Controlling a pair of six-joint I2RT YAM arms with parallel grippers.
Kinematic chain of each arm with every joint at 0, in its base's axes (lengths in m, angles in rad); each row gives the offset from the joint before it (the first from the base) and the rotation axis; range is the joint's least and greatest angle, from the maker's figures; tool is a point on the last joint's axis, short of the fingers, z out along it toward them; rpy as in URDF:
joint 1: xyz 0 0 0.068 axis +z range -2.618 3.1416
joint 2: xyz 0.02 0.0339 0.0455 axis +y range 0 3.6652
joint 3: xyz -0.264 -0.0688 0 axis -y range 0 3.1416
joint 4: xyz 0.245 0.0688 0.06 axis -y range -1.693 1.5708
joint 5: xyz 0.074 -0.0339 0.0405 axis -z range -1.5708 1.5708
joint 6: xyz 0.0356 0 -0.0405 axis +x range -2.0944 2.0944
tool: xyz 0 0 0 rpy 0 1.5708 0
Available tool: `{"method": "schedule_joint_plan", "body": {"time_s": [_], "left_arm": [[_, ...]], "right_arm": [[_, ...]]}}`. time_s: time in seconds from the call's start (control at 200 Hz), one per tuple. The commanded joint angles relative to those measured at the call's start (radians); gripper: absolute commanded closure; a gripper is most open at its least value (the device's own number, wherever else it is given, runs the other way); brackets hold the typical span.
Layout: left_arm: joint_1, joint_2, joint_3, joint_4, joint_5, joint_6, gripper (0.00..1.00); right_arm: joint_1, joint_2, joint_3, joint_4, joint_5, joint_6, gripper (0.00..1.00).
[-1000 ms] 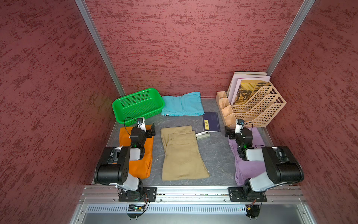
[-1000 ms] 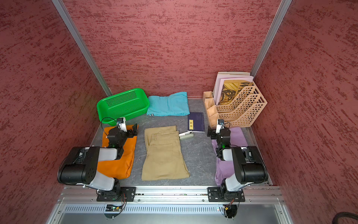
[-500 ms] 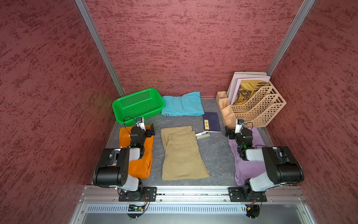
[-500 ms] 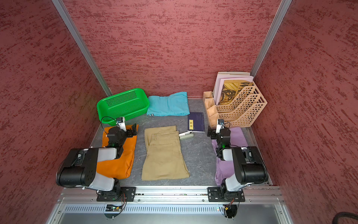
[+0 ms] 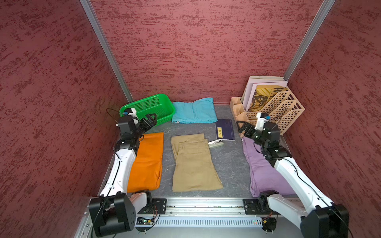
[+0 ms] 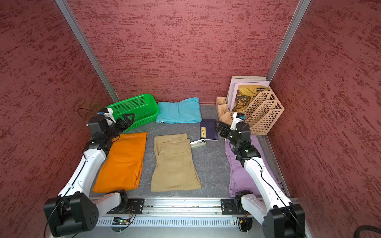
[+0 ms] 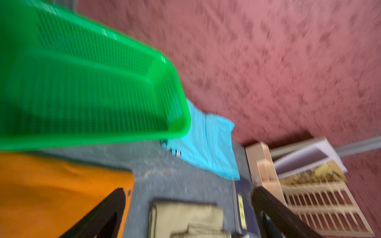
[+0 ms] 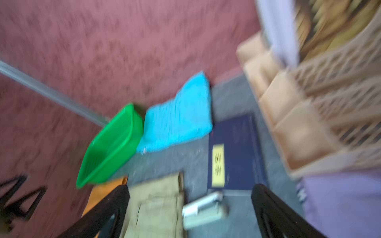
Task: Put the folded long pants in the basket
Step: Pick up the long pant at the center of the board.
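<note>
The khaki pants (image 5: 194,162) are lying lengthwise between my grippers, so I should turn them crosswise, with my right gripper at their near end (image 5: 198,185), before they go into the basket.
Four folded long pants lie flat on the grey table in both top views: khaki (image 5: 193,162) (image 6: 175,162) in the middle, orange (image 5: 147,162) (image 6: 123,162) at the left, lilac (image 5: 261,164) (image 6: 239,171) at the right, teal (image 5: 192,110) (image 6: 179,110) at the back. The green basket (image 5: 147,104) (image 6: 132,104) stands at the back left beside the teal pair, with nothing in it. My left gripper (image 5: 152,120) (image 7: 188,190) hangs open over the basket's front edge. My right gripper (image 5: 241,126) (image 8: 190,187) hangs open above the lilac pair's far end. Both wrist views are blurred.
A beige lattice file rack (image 5: 278,111) with papers and a wooden organiser (image 5: 237,107) fill the back right corner. A dark blue notebook (image 5: 225,129) and a small white stapler-like item (image 5: 215,143) lie between the khaki and lilac pairs. Red walls close three sides.
Both arms have lifted from their low folded pose and stretched out, raising the grippers above the table. Both grippers stay open and the pants have not moved.
</note>
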Motion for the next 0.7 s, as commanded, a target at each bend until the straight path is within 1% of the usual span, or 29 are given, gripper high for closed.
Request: {"method": "schedule_joint_plan", "body": {"time_s": [0.0, 0.045, 0.095, 0.115, 0.145, 0.195, 0.265, 0.301, 0.346, 0.496, 0.526, 0.556, 0.611, 0.696], "left_arm": [[-0.074, 0.014, 0.057, -0.372, 0.133, 0.081, 0.00], [-0.115, 0.005, 0.065, -0.413, 0.097, 0.115, 0.00], [-0.162, -0.010, 0.066, -0.438, 0.034, 0.140, 0.00], [-0.181, -0.014, 0.066, -0.443, 0.011, 0.147, 0.00], [-0.201, -0.016, 0.065, -0.447, -0.007, 0.154, 0.00], [-0.224, -0.007, 0.067, -0.449, -0.008, 0.158, 0.01], [-0.243, 0.015, 0.071, -0.451, -0.011, 0.148, 0.02], [-0.252, 0.026, 0.074, -0.449, -0.007, 0.147, 0.03], [-0.263, 0.040, 0.079, -0.449, -0.008, 0.148, 0.03], [-0.293, 0.073, 0.089, -0.445, -0.014, 0.138, 0.03], [-0.302, 0.079, 0.091, -0.445, -0.019, 0.135, 0.03], [-0.311, 0.084, 0.091, -0.442, -0.024, 0.135, 0.03], [-0.328, 0.095, 0.092, -0.437, -0.036, 0.132, 0.04], [-0.349, 0.116, 0.099, -0.435, -0.044, 0.130, 0.03]], "right_arm": [[0.187, 0.051, -0.019, -0.241, -0.112, 0.123, 0.05], [0.257, 0.094, -0.032, -0.228, -0.141, 0.148, 0.09], [0.335, 0.130, -0.047, -0.205, -0.122, 0.179, 0.12], [0.362, 0.145, -0.054, -0.185, -0.118, 0.191, 0.15], [0.399, 0.171, -0.061, -0.152, -0.116, 0.198, 0.21], [0.451, 0.226, -0.046, -0.131, -0.103, 0.196, 0.30], [0.484, 0.311, -0.016, -0.086, -0.114, 0.206, 0.49], [0.496, 0.352, -0.007, -0.042, -0.134, 0.222, 0.55], [0.512, 0.415, 0.010, 0.002, -0.155, 0.236, 0.66], [0.560, 0.588, 0.069, 0.012, -0.165, 0.239, 0.85], [0.561, 0.607, 0.065, 0.015, -0.169, 0.243, 0.88], [0.561, 0.618, 0.054, 0.011, -0.167, 0.243, 0.89], [0.559, 0.625, 0.036, -0.018, -0.145, 0.227, 0.89], [0.541, 0.637, 0.029, -0.123, -0.099, 0.169, 0.89]]}}
